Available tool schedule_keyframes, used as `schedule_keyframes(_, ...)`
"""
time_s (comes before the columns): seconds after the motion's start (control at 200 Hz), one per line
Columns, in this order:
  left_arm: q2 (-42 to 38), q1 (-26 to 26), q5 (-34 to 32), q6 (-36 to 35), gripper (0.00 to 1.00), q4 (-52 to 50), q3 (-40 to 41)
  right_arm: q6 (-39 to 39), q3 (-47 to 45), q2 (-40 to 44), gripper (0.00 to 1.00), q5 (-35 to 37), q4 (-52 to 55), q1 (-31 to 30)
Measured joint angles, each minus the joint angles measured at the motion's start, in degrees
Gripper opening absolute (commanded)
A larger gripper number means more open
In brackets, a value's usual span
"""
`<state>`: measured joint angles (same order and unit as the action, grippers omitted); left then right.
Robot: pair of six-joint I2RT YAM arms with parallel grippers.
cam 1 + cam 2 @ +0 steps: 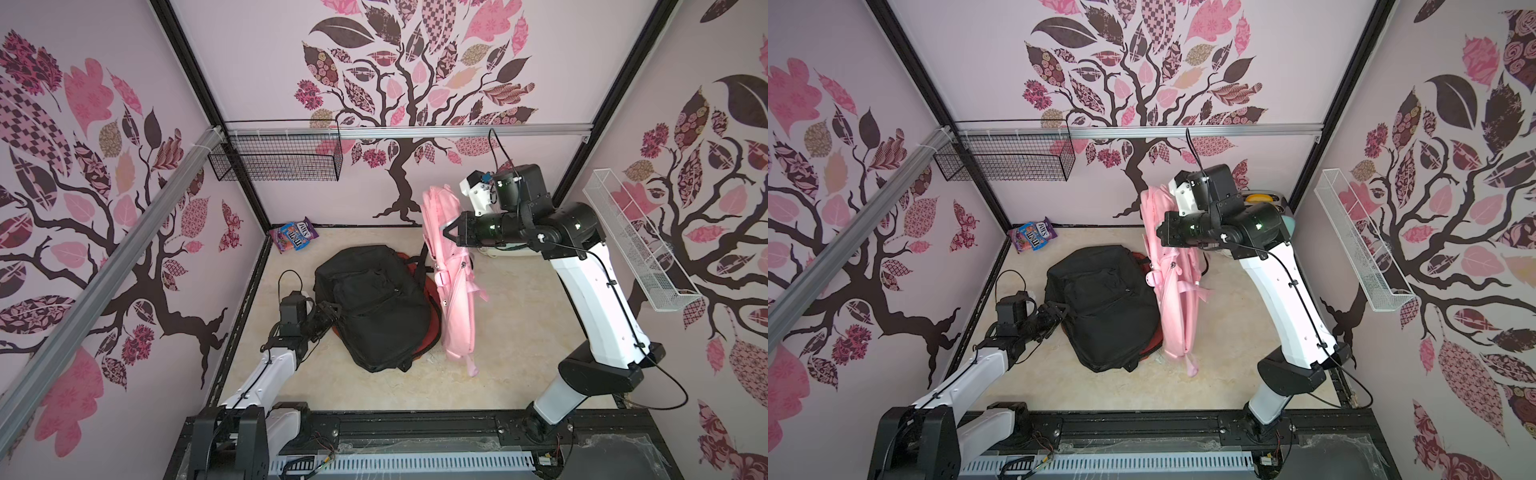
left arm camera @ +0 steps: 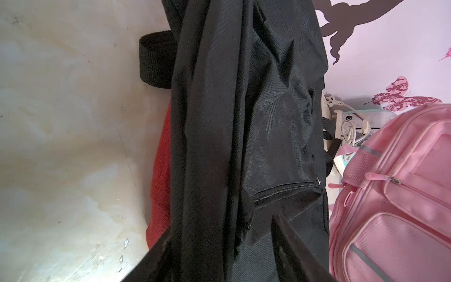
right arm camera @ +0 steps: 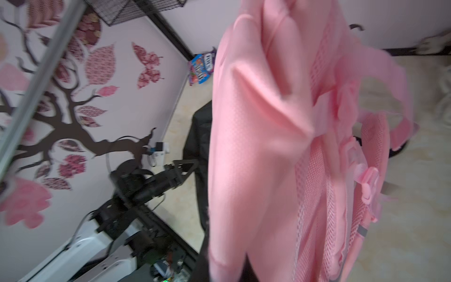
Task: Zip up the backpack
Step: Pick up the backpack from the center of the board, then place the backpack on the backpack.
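Note:
My right gripper should turn the pink backpack and lay it front up on the black backpack (image 1: 385, 308), because the pink backpack is hanging with its front toward the black backpack.
A black backpack (image 1: 374, 303) (image 1: 1104, 303) lies flat on the table, with red mesh fabric (image 2: 158, 171) under it. My left gripper (image 1: 326, 313) (image 2: 219, 234) is at its left edge, open, with a thick fold of black fabric between the jaws. A pocket zipper (image 2: 280, 190) shows beyond the fold. A pink backpack (image 1: 455, 299) (image 1: 1177, 299) hangs upright to the right of the black one, its lower end in the air above the table. My right gripper (image 1: 446, 230) (image 3: 227, 266) is shut on its upper part. A pink zipper pull (image 2: 395, 180) shows on its front.
A candy bag (image 1: 293, 237) lies in the back left corner. A black wire basket (image 1: 278, 158) hangs on the back rail and a white wire basket (image 1: 636, 249) on the right wall. A mint-green toaster with a cord (image 2: 351, 122) stands behind the pink backpack.

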<state>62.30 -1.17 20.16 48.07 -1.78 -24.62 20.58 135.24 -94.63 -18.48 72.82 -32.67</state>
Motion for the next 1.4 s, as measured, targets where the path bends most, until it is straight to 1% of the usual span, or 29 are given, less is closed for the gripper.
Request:
schedule_keyframes(0.06, 0.0, 0.0, -0.02, -0.02, 0.6, 0.0, 0.0, 4.13, -1.27, 0.72, 0.0, -6.75, -5.38, 0.72)
schedule_keyframes(0.11, 0.0, 0.0, -0.15, -0.02, 0.6, 0.0, 0.0, 8.92, -5.6, 2.47, 0.0, -13.14, -13.68, 1.44)
schedule_keyframes(0.175, 0.0, 0.0, -0.44, -0.02, 0.6, 0.0, 0.0, 17.25, -13.81, 5.38, 0.0, -20.35, -27.08, 2.73)
schedule_keyframes(0.195, 0.0, 0.0, -0.46, 0.0, 0.6, 0.0, 0.0, 20.85, -17.05, 6.27, 0.0, -22.69, -32.52, 3.5)
schedule_keyframes(0.29, -0.09, 0.0, -0.52, -0.02, 0.6, -0.04, 0.0, 34.73, -30.38, 8.09, 0.0, -29.51, -55.08, 7.91)
schedule_keyframes(0.36, -0.35, 0.0, -0.57, -0.04, 0.6, -0.17, 0.0, 43.28, -39.89, 7.28, 0.0, -32.09, -69.57, 11.1)
schedule_keyframes(0.465, -0.66, -0.07, -0.66, -0.11, 0.59, -0.35, 0.0, 52.26, -52.98, 2.4, 0.0, -34.14, -87.27, 14.03)
schedule_keyframes(0.6, -0.66, -0.11, -0.83, -0.15, 0.58, -0.5, -0.02, 58.6, -65.35, -6.03, 0.0, -34.73, -102.22, 16.39)
schedule_keyframes(0.675, -0.66, -0.07, -1.9, -0.33, 0.58, -0.85, -0.02, 59.32, -68.52, -6.43, 0.0, -34.84, -104.5, 18.27)
schedule_keyframes(0.73, -0.66, -0.02, -2.8, -0.5, 0.57, -1.01, -0.07, 57.99, -68.3, -6.1, 0.0, -35.01, -102.12, 18.78)
schedule_keyframes(0.795, -0.66, -0.04, -3.37, -0.63, 0.5, -1.31, -0.17, 55.23, -65.99, -5.16, 0.0, -34.95, -97.13, 18.47)
schedule_keyframes(0.845, -0.63, -0.04, -3.58, -0.92, 0.47, -1.51, -0.17, 54.05, -62.93, -4.37, 0.0, -35.06, -94.05, 17.88)
schedule_keyframes(0.9, -0.63, -0.04, -3.82, -1.01, 0.35, -1.75, -0.17, 53.81, -58.12, -3.96, 0.0, -35.54, -91.27, 16.37)
schedule_keyframes(0.975, -0.55, -0.2, -3.63, -1.2, 0.22, -1.9, -0.17, 55.19, -51.56, -4.15, 0.0, -35.85, -90.4, 13.51)
schedule_keyframes(1.03, -0.28, -0.39, -3.32, -0.87, 0.13, -1.84, -0.17, 57.42, -46.27, -4.52, 0.0, -36.02, -90.25, 10.91)
schedule_keyframes(1.08, 0.04, -0.52, -3.19, -0.94, 0.09, -1.92, -0.17, 59.89, -41.35, -5.2, 0.0, -36.39, -91.1, 8.61)
schedule_keyframes(1.135, 0.42, -0.59, -2.99, -1.22, 0.07, -1.95, -0.17, 63.91, -36.0, -6.45, 0.0, -36.48, -94.16, 6.34)
schedule_keyframes(1.18, 0.68, -0.59, -3.02, -1.11, 0.07, -1.92, -0.17, 67.84, -32.3, -7.5, 0.0, -36.44, -98.71, 4.66)
schedule_keyframes(1.255, 1.07, -0.59, -2.97, -1.11, 0.07, -1.84, -0.17, 76.43, -28.26, -8.87, 0.0, -35.43, -110.07, 3.13)
schedule_keyframes(1.331, 1.36, -0.59, -2.95, -1.09, 0.09, -1.7, -0.17, 82.55, -28.57, -8.76, 0.0, -33.68, -120.52, 3.65)
schedule_keyframes(1.401, 1.38, -0.59, -2.97, -1.07, 0.09, -1.66, -0.17, 85.96, -33.11, -7.69, 0.0, -32.15, -128.89, 5.22)
